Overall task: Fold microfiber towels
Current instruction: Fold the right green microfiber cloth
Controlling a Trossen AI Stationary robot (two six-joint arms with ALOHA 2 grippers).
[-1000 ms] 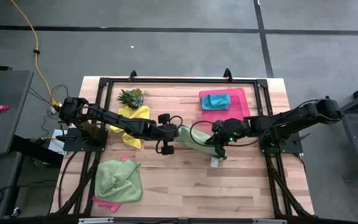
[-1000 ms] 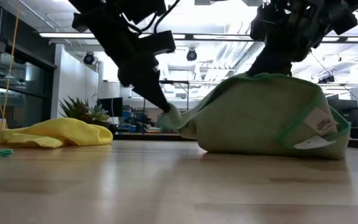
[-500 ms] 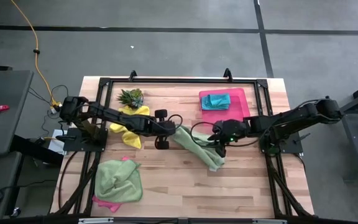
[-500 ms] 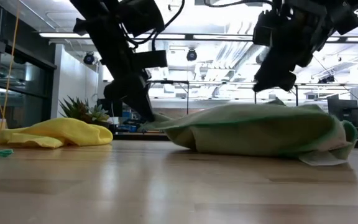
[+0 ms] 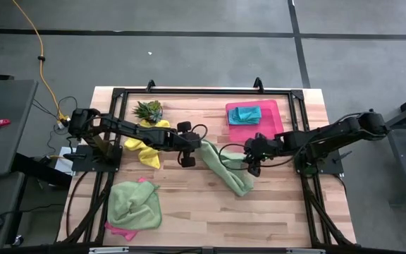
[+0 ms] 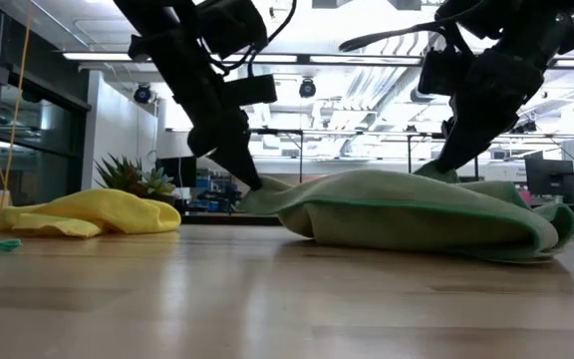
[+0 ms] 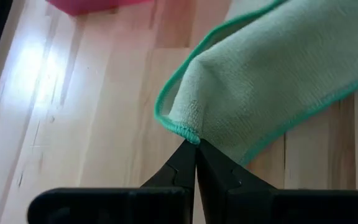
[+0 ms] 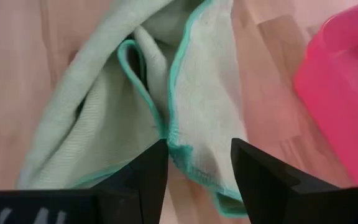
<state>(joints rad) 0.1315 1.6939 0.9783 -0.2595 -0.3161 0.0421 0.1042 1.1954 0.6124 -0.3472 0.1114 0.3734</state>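
Observation:
I expect the light green towel (image 5: 230,171) to fall open into a wide sheet when I lift it, since the teal hem loops back (image 8: 137,78) in loose folds.
A light green microfiber towel (image 5: 229,171) lies crumpled in a long heap at the table's middle (image 6: 417,209). My left gripper (image 5: 201,149) is shut on its far-left corner. My right gripper (image 5: 250,168) stands open, pointing down over the towel's right part, with a teal-hemmed edge (image 8: 178,140) between its fingers. A yellow towel (image 5: 146,141) lies at the left. A teal towel (image 5: 245,113) rests folded on the pink tray (image 5: 268,123). At the near left, another light green towel (image 5: 134,204) lies on a pink one (image 5: 118,229). My left gripper pinches the towel's hemmed corner (image 7: 188,132) between its two fingertips (image 7: 185,158). It comes slanting down from the table's left. The corner is held a little above the wood, and the rest of the towel lies on the table. My right gripper: whether its open fingertips touch the cloth, I cannot tell.
A small spiky plant (image 5: 149,109) stands at the far left beside the yellow towel. The black frame (image 5: 203,92) runs along the table's edges. Bare wood (image 5: 245,219) lies along the near side, right of the near-left towels.
My right gripper has opened, let go of the light green towel and tipped further down. The towel's raised right part has fallen, so the tent-like hump now lies low and long on the table. My left gripper has kept its hold on the corner.

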